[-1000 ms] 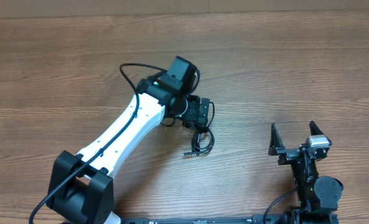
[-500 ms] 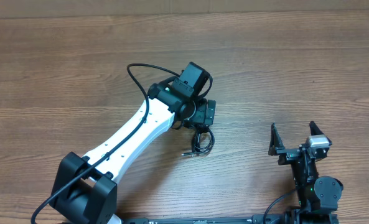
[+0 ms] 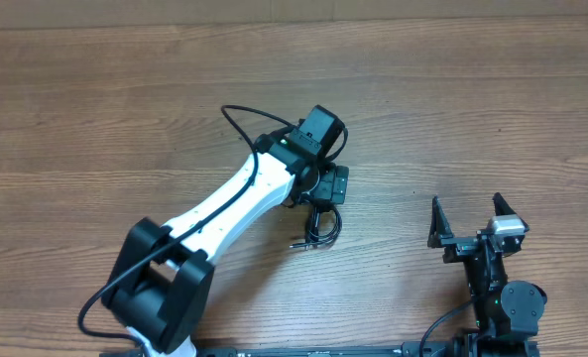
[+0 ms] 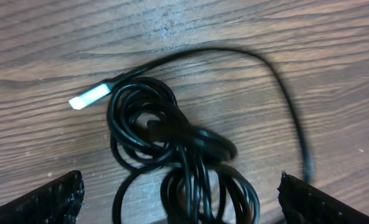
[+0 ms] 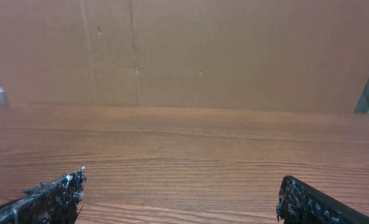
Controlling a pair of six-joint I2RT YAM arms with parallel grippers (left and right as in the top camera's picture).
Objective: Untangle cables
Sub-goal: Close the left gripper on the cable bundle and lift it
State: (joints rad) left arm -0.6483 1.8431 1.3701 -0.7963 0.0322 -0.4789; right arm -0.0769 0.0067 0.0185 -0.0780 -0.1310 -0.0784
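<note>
The robot's left gripper has its open fingers on either side of the black cables' narrow middle (image 4: 190, 149), so it should keep going down until its fingers reach the gathered cables (image 4: 195, 185), and then close.
The cables (image 3: 321, 228) are a small knot of thin black cords on the wooden table, with one silvery plug end pointing left. In the left wrist view the tangle (image 4: 172, 146) fills the middle, its silver tip (image 4: 88, 98) at upper left and one loose strand curving right. My left gripper (image 3: 327, 193) hangs open right over the upper part of the tangle, fingers (image 4: 53, 199) either side of the loops. My right gripper (image 3: 468, 220) is open and empty at the lower right, far from the cables.
A brown cardboard wall (image 5: 184, 50) stands beyond the far table edge. The left arm's thicker black wire (image 3: 239, 119) arcs above its white link. The right arm's base (image 3: 497, 297) sits at the front edge.
My left arm has swung to the right and slightly down, bringing its gripper over the cable knot. The cables and the right arm have not moved.
</note>
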